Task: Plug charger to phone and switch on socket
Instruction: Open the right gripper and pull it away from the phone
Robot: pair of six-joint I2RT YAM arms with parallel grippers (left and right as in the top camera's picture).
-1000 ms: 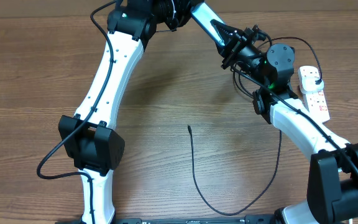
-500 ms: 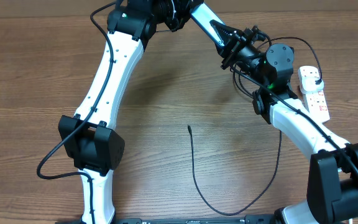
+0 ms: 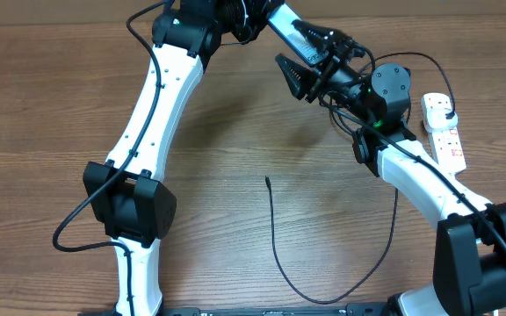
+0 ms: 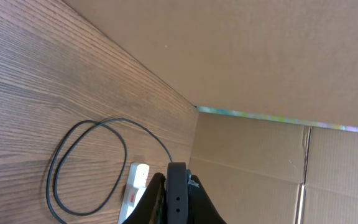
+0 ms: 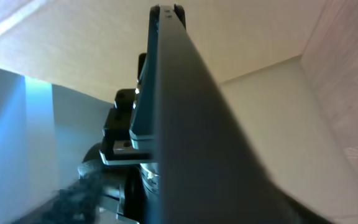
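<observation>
The phone's loose end (image 3: pixel 309 53) is between my right gripper's open fingers, so next my left gripper pulls the phone clear to free my right gripper for the charger's tip (image 3: pixel 268 183).
The phone (image 4: pixel 177 169) shows edge-on as a slim dark slab, and my left gripper (image 4: pixel 176 186) is shut on it. From the right wrist it fills the middle of the frame as a long dark edge (image 5: pixel 173 124). In the overhead view both grippers meet above the table's far middle: the left gripper (image 3: pixel 316 42) holds on, while the right gripper (image 3: pixel 306 60) stands open around the phone with its fingers spread. The charger (image 3: pixel 275 250) lies on the table in a wide curve, its tip (image 3: pixel 267 180) free. The socket (image 3: pixel 444 132) lies at the far right.
A loop of thin black cable (image 4: pixel 86 163) lies beside the socket (image 4: pixel 135 190) on the wooden table (image 3: pixel 60 105). Brown cardboard walls (image 4: pixel 260 68) close off the back. The left arm (image 3: pixel 161 96) arches over the table's left half, and the right arm (image 3: pixel 420 180) crosses the right side.
My right gripper has opened, its fingers now spread apart where they were shut a second ago. The left gripper stays shut on the phone. The charger has not moved.
</observation>
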